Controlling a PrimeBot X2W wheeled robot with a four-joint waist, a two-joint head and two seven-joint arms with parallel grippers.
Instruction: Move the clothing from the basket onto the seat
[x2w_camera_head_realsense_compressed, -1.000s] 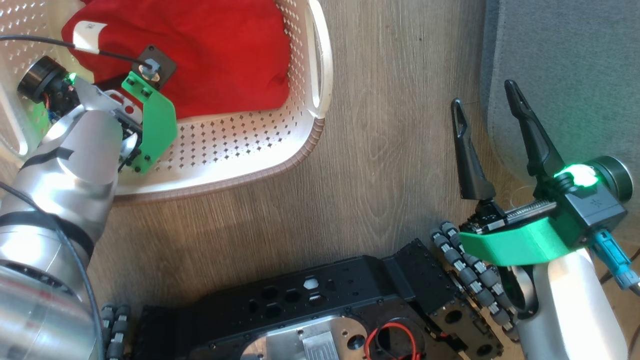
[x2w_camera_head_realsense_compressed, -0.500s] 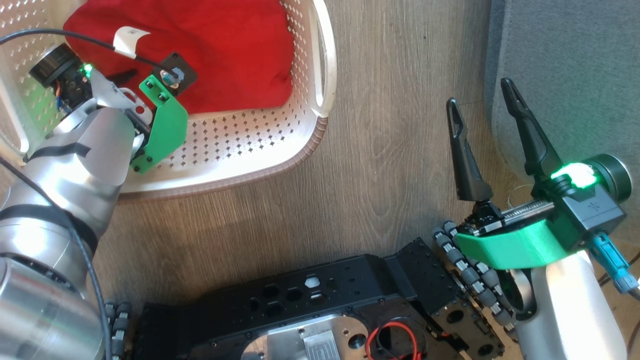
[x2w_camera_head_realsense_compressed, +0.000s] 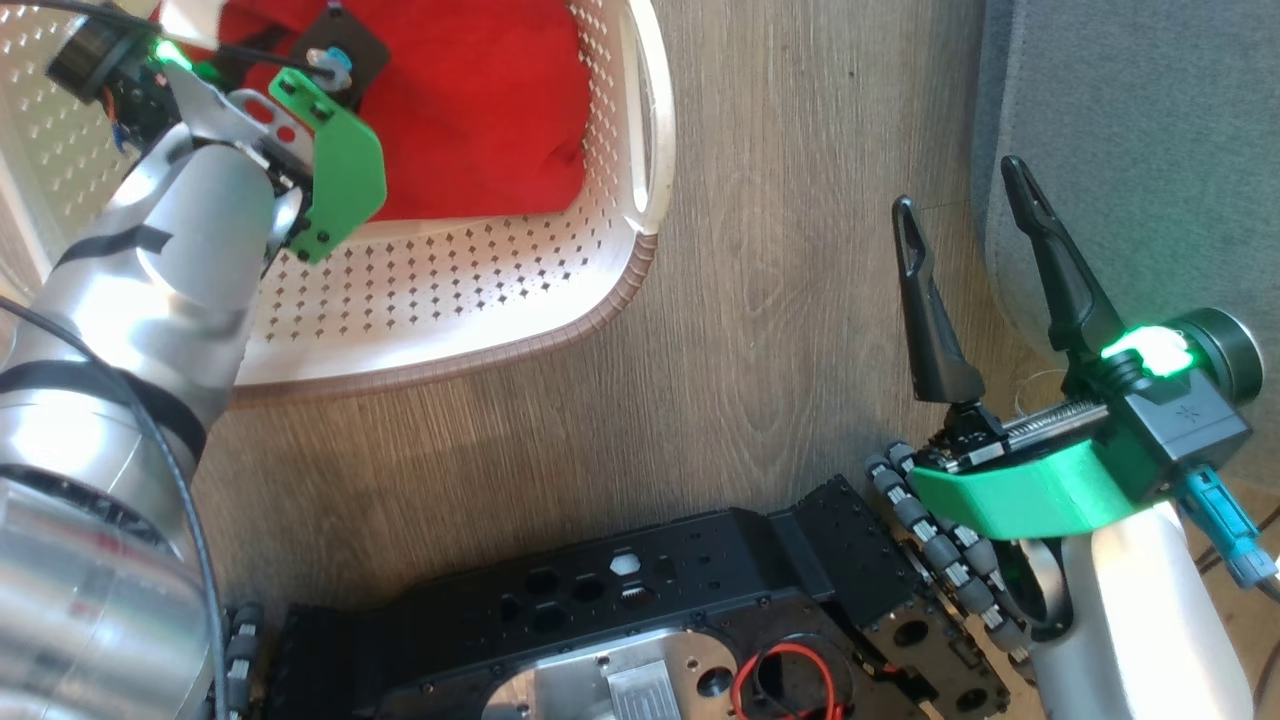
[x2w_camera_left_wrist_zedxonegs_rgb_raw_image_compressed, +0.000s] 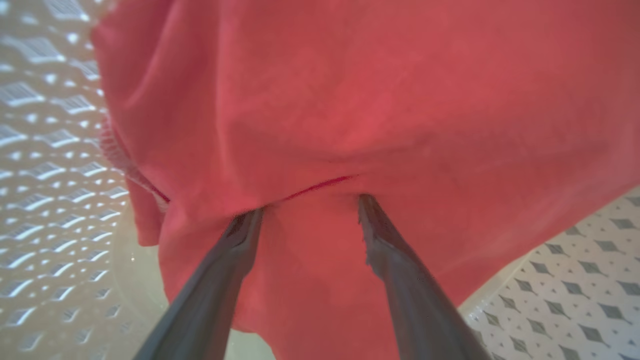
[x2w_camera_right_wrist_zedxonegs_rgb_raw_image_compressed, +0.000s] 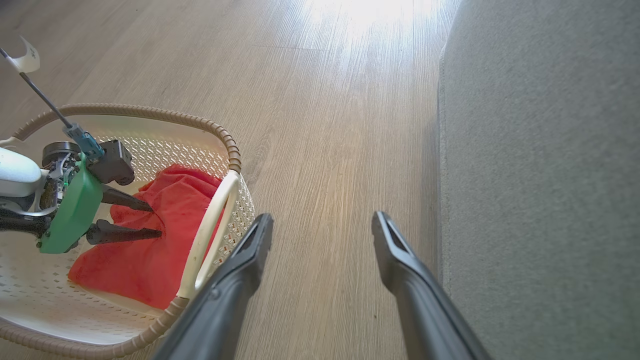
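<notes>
I expect the red clothing (x2w_camera_head_realsense_compressed: 486, 114) to leave the basket empty when I lift it, because cream basket shows (x2w_camera_left_wrist_zedxonegs_rgb_raw_image_compressed: 141, 279) past the edges of an unbroken spread.
The red clothing (x2w_camera_head_realsense_compressed: 480, 100) lies bunched in the cream basket (x2w_camera_head_realsense_compressed: 600, 310), toward its right handle. My left gripper (x2w_camera_left_wrist_zedxonegs_rgb_raw_image_compressed: 308, 205) is down inside the basket, open, with both fingertips pressed into the red clothing (x2w_camera_left_wrist_zedxonegs_rgb_raw_image_compressed: 375, 100) and a fold of it bulging between them. From the right wrist, that left gripper (x2w_camera_right_wrist_zedxonegs_rgb_raw_image_compressed: 156, 219) shows its two dark fingers apart against the clothing (x2w_camera_right_wrist_zedxonegs_rgb_raw_image_compressed: 150, 255) in the basket (x2w_camera_right_wrist_zedxonegs_rgb_raw_image_compressed: 230, 145). My right gripper (x2w_camera_head_realsense_compressed: 958, 185) hangs open and empty over the floor, close to the edge of the grey seat (x2w_camera_head_realsense_compressed: 1130, 120). The right gripper (x2w_camera_right_wrist_zedxonegs_rgb_raw_image_compressed: 322, 216) has the seat (x2w_camera_right_wrist_zedxonegs_rgb_raw_image_compressed: 540, 175) on its right.
Wood-look floor (x2w_camera_head_realsense_compressed: 780, 200) runs between basket and seat. My black wheeled base (x2w_camera_head_realsense_compressed: 650, 600) lies at the bottom of the head view. A thin black cable (x2w_camera_head_realsense_compressed: 260, 55) crosses over the basket to the left wrist.
My left arm has pushed farther across the basket, up the head view, driving its fingers into the red clothing. The right gripper has barely moved.
</notes>
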